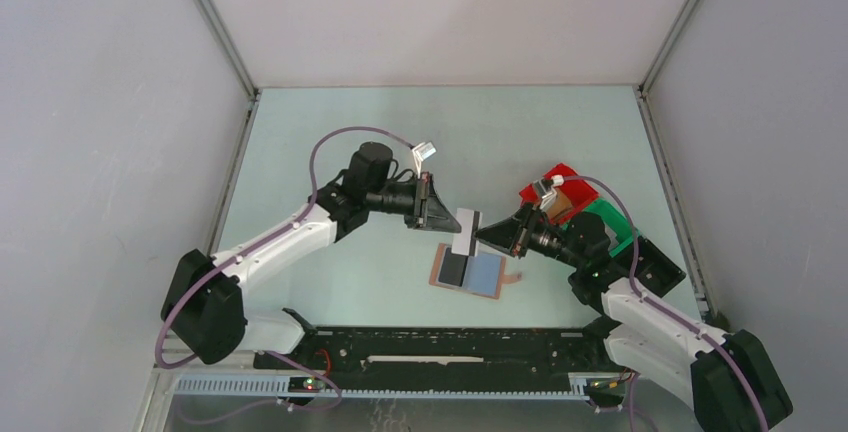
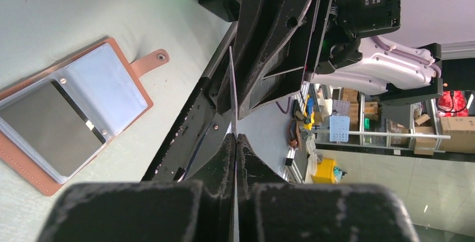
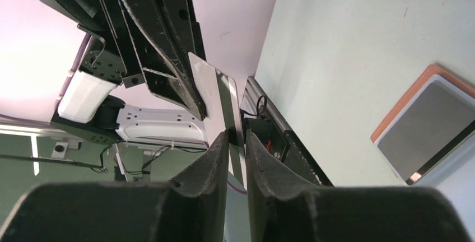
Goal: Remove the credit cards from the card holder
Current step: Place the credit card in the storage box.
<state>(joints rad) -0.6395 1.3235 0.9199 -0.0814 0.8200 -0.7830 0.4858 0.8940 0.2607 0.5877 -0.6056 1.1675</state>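
Note:
Next, my right gripper takes the card's other edge (image 1: 475,234) and carries the credit card to the green bin (image 1: 606,226), because my left gripper is holding the card far from there.
The card holder (image 1: 487,275) lies open on the table, tan with blue-grey panels, its tab (image 2: 152,61) to the side; a dark card (image 2: 53,127) fills one pocket. Above it a pale credit card (image 1: 467,230) is held in the air between both arms. My left gripper (image 1: 450,217) is shut on one edge of this card (image 2: 232,85), which I see edge-on in the left wrist view. My right gripper (image 3: 236,135) faces it, and the card's other edge (image 3: 224,96) sits between its fingers. They stand narrow but apart, with gaps beside the card. The holder (image 3: 431,119) lies below right.
A red bin (image 1: 555,182) and a green bin (image 1: 605,220) stand behind the right arm. The black base rail (image 1: 440,347) runs along the near table edge. Grey walls close in the left, right and back.

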